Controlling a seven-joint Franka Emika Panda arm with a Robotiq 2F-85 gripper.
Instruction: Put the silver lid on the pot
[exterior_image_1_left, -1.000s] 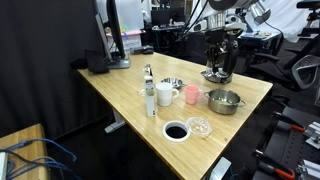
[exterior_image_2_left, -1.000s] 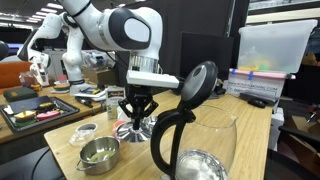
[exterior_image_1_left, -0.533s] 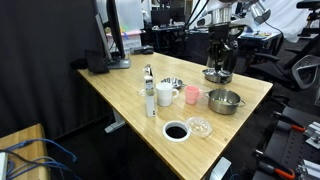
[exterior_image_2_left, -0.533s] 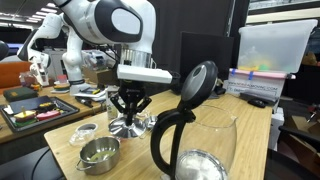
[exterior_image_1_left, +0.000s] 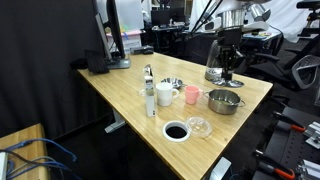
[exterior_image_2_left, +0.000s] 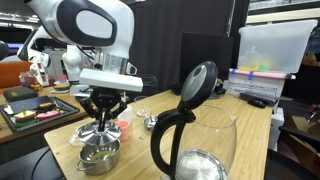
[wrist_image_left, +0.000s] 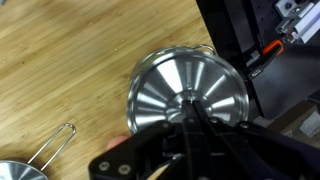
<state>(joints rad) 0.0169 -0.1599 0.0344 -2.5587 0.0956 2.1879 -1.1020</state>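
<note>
The silver lid (exterior_image_1_left: 237, 83) already hangs over the pot (exterior_image_1_left: 224, 101), with a gap still between them, so my gripper should lower it next to bring it down onto the pot's rim.
My gripper (exterior_image_1_left: 222, 62) is shut on the knob of the silver lid (exterior_image_1_left: 215, 75) and holds it in the air above the low silver pot (exterior_image_1_left: 224, 101). In an exterior view the gripper (exterior_image_2_left: 100, 122) holds the lid (exterior_image_2_left: 100, 134) just over the pot (exterior_image_2_left: 98, 156) without touching it. In the wrist view the shiny ribbed lid (wrist_image_left: 165, 85) fills the middle, with the gripper (wrist_image_left: 190, 112) closed on its centre. The pot is hidden under the lid there.
A pink cup (exterior_image_1_left: 191, 95), white cup (exterior_image_1_left: 165, 96), bottle (exterior_image_1_left: 150, 92), small silver dish (exterior_image_1_left: 172, 84), clear glass piece (exterior_image_1_left: 199, 126) and white ring with black centre (exterior_image_1_left: 175, 131) stand on the wooden table (exterior_image_1_left: 120, 90). A tall clear jug (exterior_image_2_left: 190, 135) stands close to the camera.
The gripper has carried the lid across to a spot above the pot. Nothing else has moved.
</note>
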